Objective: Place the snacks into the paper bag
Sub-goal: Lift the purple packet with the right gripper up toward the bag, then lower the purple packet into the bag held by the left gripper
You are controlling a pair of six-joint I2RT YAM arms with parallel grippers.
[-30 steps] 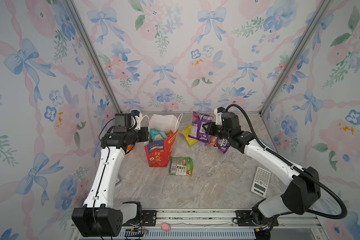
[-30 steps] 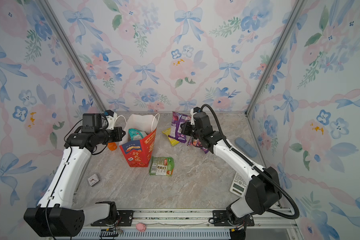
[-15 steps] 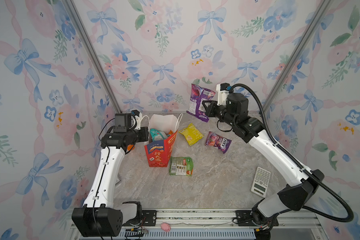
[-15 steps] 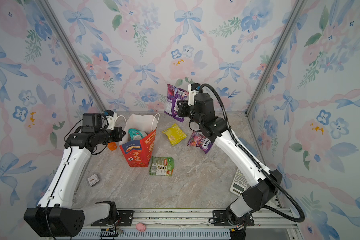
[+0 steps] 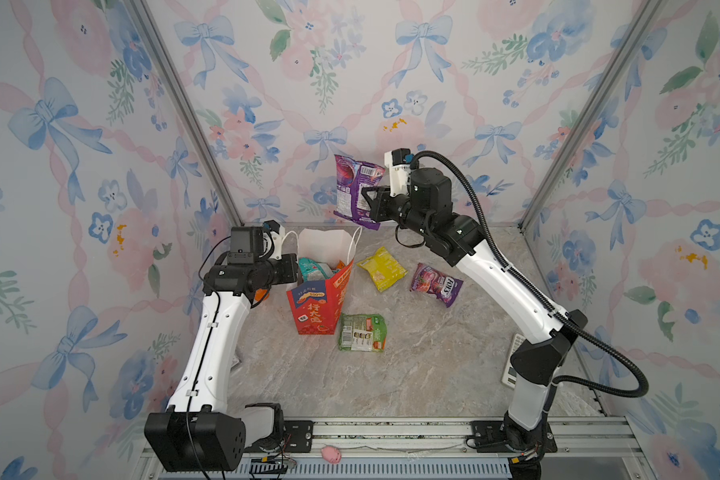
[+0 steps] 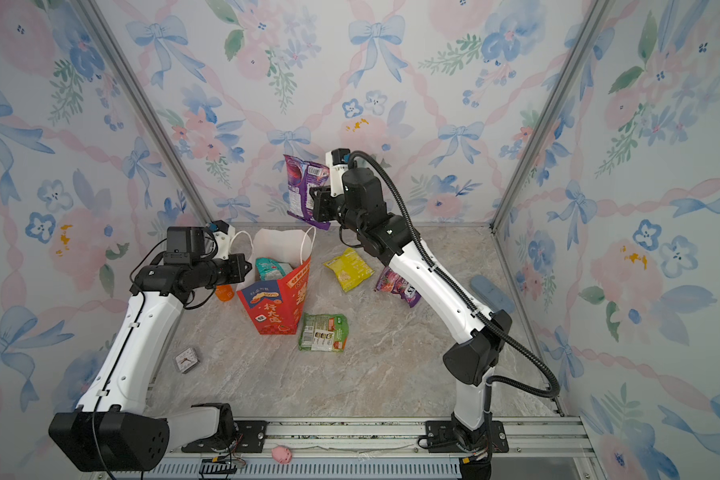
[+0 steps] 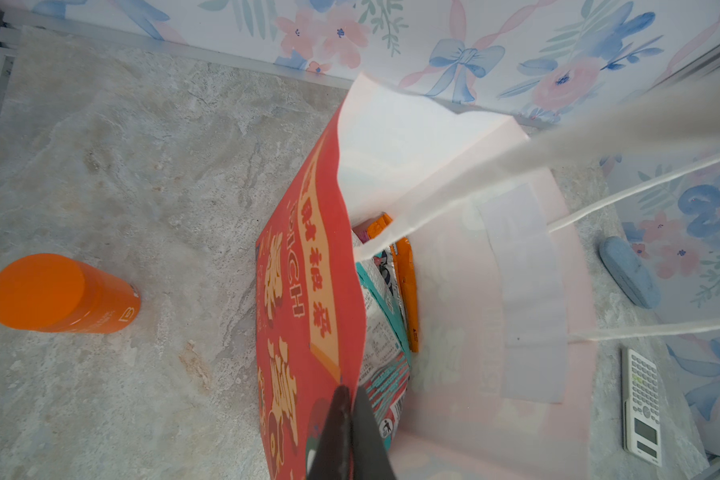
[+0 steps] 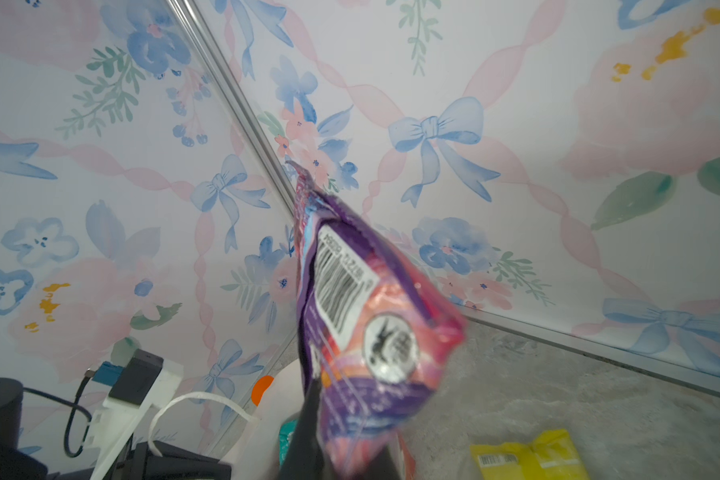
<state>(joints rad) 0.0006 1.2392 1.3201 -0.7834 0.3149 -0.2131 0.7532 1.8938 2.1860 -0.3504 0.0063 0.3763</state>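
Observation:
The purple snack packet (image 5: pixel 350 190) is hanging upright above the paper bag's rim, so I should keep moving my right gripper on toward the bag's opening (image 5: pixel 325 254) and let it go inside.
The red paper bag (image 5: pixel 321 303) (image 6: pixel 275 307) stands open at the middle left, and my left gripper (image 5: pixel 296 272) (image 7: pixel 350 399) is shut on its left rim. A teal packet (image 7: pixel 383 332) and an orange one (image 7: pixel 406 282) lie inside. High above the bag's far right side, my right gripper (image 5: pixel 368 199) (image 8: pixel 337 449) is shut on a purple snack packet (image 5: pixel 352 191) (image 6: pixel 304 187) (image 8: pixel 362 316), which hangs in the air. On the table lie a yellow packet (image 5: pixel 381 268), a purple FOX'S packet (image 5: pixel 437 284) and a green packet (image 5: pixel 362 332).
An orange bottle (image 7: pixel 59 295) stands left of the bag. A white calculator (image 5: pixel 514 361) lies at the right edge behind the right arm, with a blue case (image 6: pixel 491 293) beyond it. A small clock (image 6: pixel 186 359) sits near the left arm.
My right gripper has carried the purple packet higher and to the left toward the bag. The left arm and the bag have not moved.

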